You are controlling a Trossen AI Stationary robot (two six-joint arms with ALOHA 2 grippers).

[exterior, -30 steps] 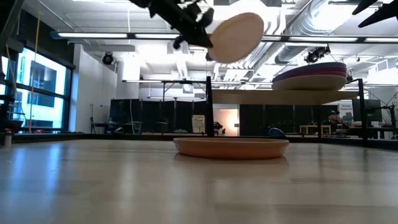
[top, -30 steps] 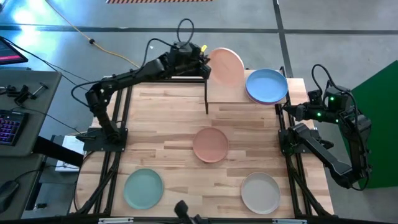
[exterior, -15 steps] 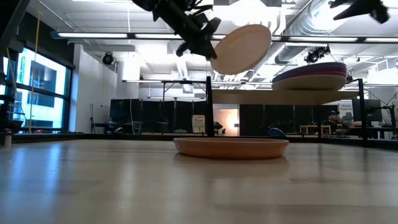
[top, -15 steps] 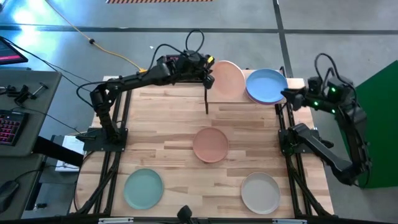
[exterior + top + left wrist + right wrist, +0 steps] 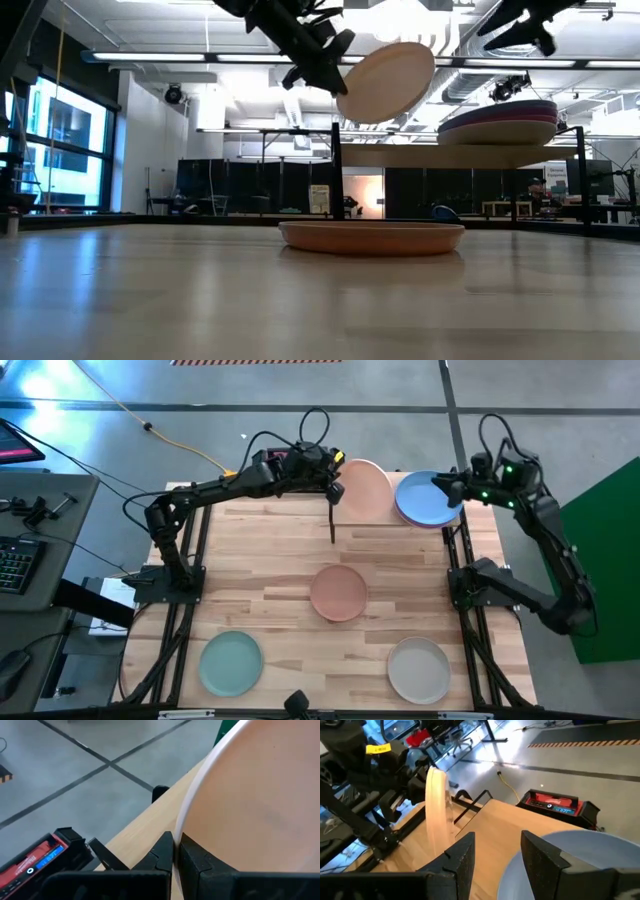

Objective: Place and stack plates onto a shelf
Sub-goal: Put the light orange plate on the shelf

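The peach plate tilted (image 5: 387, 83) above the shelf is held by one edge in my left gripper, so my right gripper should take hold of the plate's free rim (image 5: 427, 60) and lower the plate.
My left gripper (image 5: 335, 482) is shut on a peach plate (image 5: 364, 488), which it holds tilted in the air over the left half of the shelf (image 5: 375, 515); the low view shows this plate (image 5: 386, 81) above the shelf board (image 5: 430, 156). A stack of plates with a blue one (image 5: 428, 498) on top rests on the shelf's right half. My right gripper (image 5: 446, 485) hovers open over that stack's far right rim, touching nothing. A terracotta plate (image 5: 338, 592), a mint green plate (image 5: 231, 663) and a beige plate (image 5: 418, 669) lie flat on the table. My left gripper pinches the peach plate's rim (image 5: 179, 827) between its two fingers, at the plate's left edge. The fingers come from the table's left, slanting a little downward. The plate is lifted clear of the shelf and tilted, with its free right side higher.
A black shelf leg (image 5: 331, 518) stands just below the held plate. Bare tabletop lies between the terracotta plate and the shelf. A red and black box (image 5: 555, 802) sits on the floor beyond the table's far edge.
My left gripper has sunk a little with the peach plate, already over the shelf, then kept still. My right gripper has swung from beside the table's right edge toward the far edge and come over the blue plate, staying open.
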